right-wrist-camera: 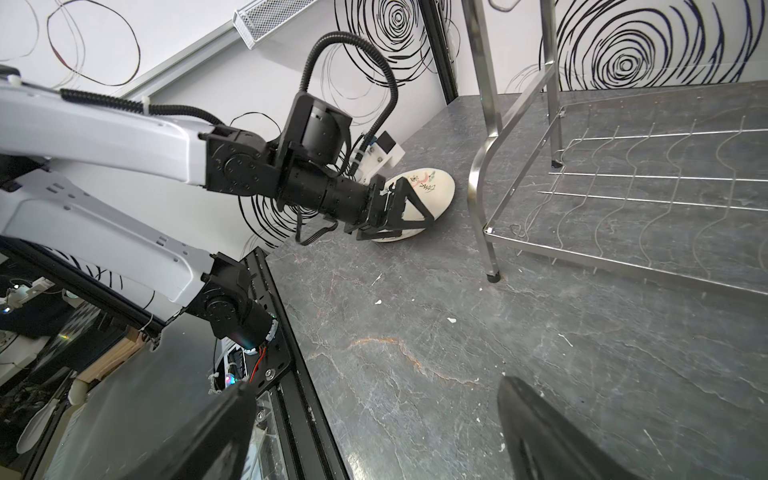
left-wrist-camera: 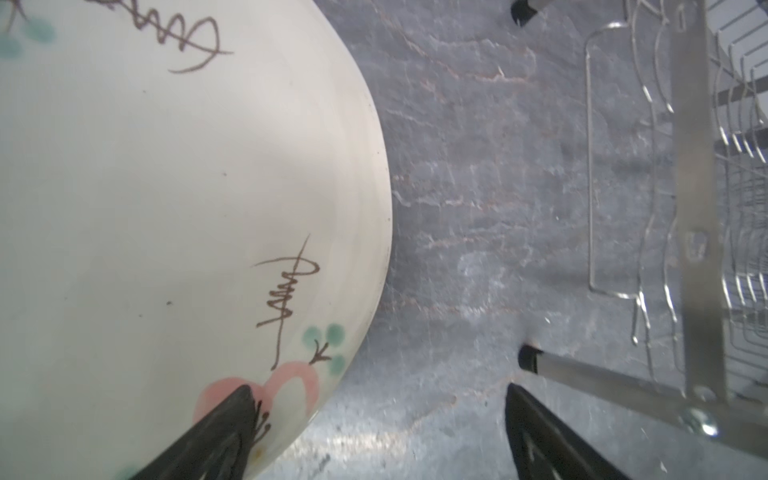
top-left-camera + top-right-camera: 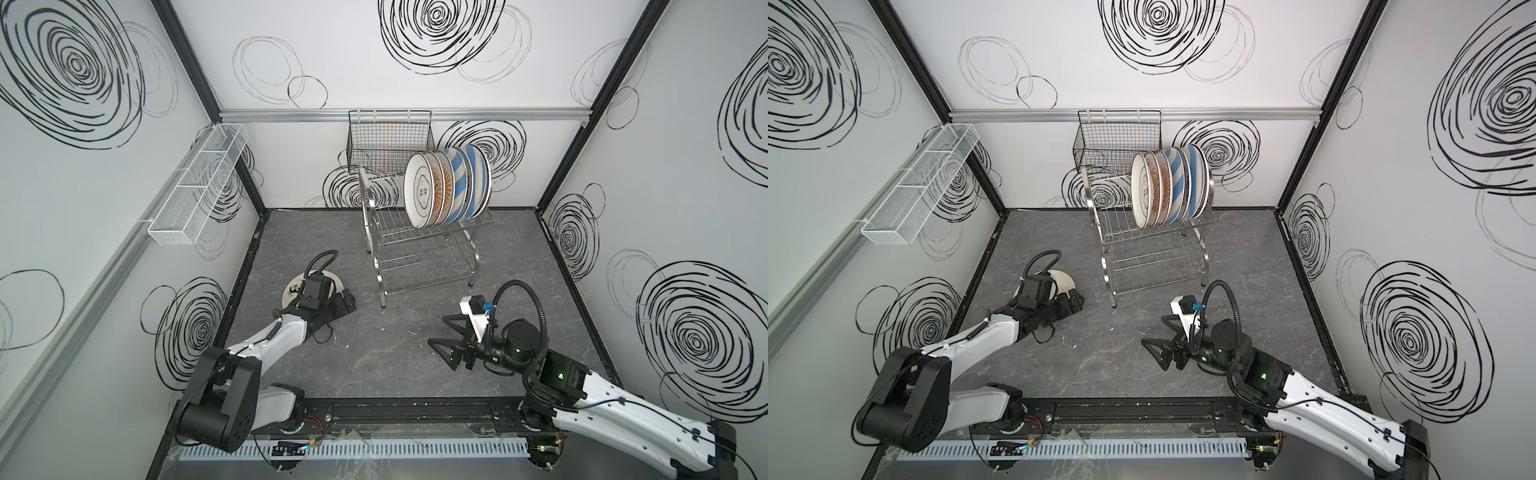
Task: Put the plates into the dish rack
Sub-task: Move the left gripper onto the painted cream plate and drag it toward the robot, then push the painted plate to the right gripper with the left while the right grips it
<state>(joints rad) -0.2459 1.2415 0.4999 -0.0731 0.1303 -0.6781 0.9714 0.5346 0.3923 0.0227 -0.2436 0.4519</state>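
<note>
Next, I bring the cream plate [image 3: 293, 293] to the open middle [image 3: 360, 337] with my left gripper for my right gripper to take, because the plate lies far from my right gripper.
A cream plate [image 3: 292, 289] with brown, pink and green prints lies on the table at the left, also seen in the left wrist view [image 2: 166, 199]. My left gripper [image 3: 344, 302] is low at its rim and open. One finger [image 2: 232, 419] is over the plate's face, the other over bare table. Several plates [image 3: 446, 187], striped blue, orange and white, stand on edge in the upper tier of the dish rack [image 3: 424, 266]. My right gripper [image 3: 437, 330] hangs open over the table at the front right, nothing between its fingers [image 1: 536, 419].
A black wire basket [image 3: 388, 137] hangs on the back wall behind the rack. A white mesh basket [image 3: 199, 183] is fixed to the left wall. A rack foot [image 2: 527, 359] stands close to my left gripper. A black rail [image 3: 415, 415] runs along the table's front edge.
</note>
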